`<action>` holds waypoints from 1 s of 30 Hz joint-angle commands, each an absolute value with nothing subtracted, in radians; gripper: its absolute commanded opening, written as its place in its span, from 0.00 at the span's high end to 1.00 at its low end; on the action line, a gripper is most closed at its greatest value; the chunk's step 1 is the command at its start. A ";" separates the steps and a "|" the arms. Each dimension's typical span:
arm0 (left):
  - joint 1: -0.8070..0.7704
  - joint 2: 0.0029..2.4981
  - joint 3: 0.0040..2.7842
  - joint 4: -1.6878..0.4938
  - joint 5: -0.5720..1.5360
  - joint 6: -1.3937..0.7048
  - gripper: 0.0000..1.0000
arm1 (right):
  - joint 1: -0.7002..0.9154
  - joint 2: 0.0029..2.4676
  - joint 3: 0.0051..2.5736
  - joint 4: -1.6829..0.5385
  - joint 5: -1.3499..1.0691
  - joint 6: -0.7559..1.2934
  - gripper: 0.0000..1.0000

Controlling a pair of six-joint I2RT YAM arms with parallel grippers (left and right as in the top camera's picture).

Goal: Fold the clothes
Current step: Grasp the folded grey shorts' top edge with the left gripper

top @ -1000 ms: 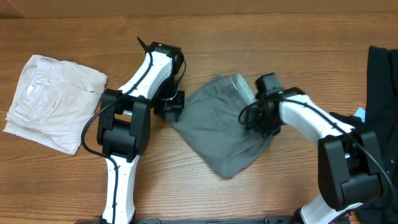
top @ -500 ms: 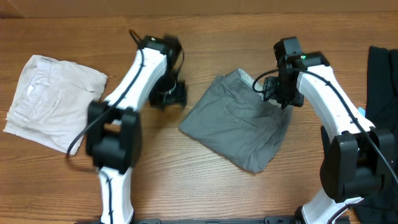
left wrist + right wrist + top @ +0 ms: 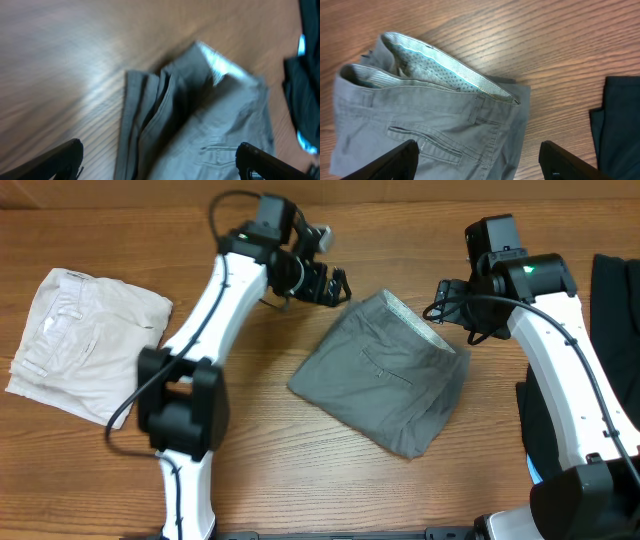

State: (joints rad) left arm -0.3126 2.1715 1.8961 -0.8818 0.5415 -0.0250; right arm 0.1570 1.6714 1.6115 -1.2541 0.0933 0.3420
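Note:
The upper corner of the folded grey shorts (image 3: pixel 354 312) faces my left gripper's open fingers, so I should go in next until they close over the shorts' layers (image 3: pixel 157 102).
The grey shorts (image 3: pixel 385 375) lie folded into a compact bundle at the middle of the table, waistband at the top with its pale lining showing. My left gripper (image 3: pixel 330 280) hangs open just off their upper left corner, holding nothing. In the left wrist view the shorts (image 3: pixel 200 125) spread between and beyond the wide-apart fingertips (image 3: pixel 65 157). My right gripper (image 3: pixel 462 305) is open above the upper right corner of the shorts. The right wrist view shows the waistband and back pocket of the shorts (image 3: pixel 430 125) below the parted fingertips (image 3: pixel 565 162).
Cream-white folded shorts (image 3: pixel 85 340) lie at the far left of the table. A black garment (image 3: pixel 615 320) lies along the right edge, also seen as dark cloth (image 3: pixel 620 120) in the right wrist view. Bare wood (image 3: pixel 300 470) runs along the front.
Both grippers have let go of the grey shorts, opened and risen away toward the back. The shorts now lie folded and still.

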 commanded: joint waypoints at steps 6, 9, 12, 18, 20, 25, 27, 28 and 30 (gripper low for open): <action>-0.370 2.333 1.885 -0.803 0.703 0.112 0.00 | 0.159 1.655 1.636 -1.267 0.092 0.353 0.18; -0.374 2.389 1.885 -0.780 0.682 0.079 0.00 | 0.159 1.655 1.636 -1.270 0.092 0.353 0.18; -0.374 2.441 1.885 -0.758 0.670 0.020 0.00 | 0.159 1.655 1.636 -1.278 0.091 0.353 0.18; -0.375 2.524 1.885 -0.748 0.684 -0.078 0.04 | 0.159 1.655 1.636 -1.296 0.092 0.353 0.18; -0.375 2.536 1.885 -0.751 0.709 -0.083 0.11 | 0.159 1.655 1.636 -1.296 0.092 0.353 0.18; -0.385 2.548 1.885 -0.754 0.783 -0.083 0.17 | 0.159 1.655 1.636 -1.296 0.084 0.353 0.18; -0.396 2.548 1.885 -0.757 0.782 -0.083 0.16 | 0.159 1.655 1.636 -1.296 0.083 0.353 0.18; -0.402 2.548 1.885 -0.760 0.781 -0.083 0.16 | 0.159 1.655 1.636 -1.297 0.080 0.353 0.18; -0.414 2.548 1.885 -0.763 0.776 -0.082 0.21 | 0.159 1.655 1.636 -1.297 0.072 0.353 0.18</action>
State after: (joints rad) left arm -0.3580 2.4523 1.9247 -0.7330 0.8032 -0.0536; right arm 0.1570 1.6691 1.6150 -1.3003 0.0841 0.3443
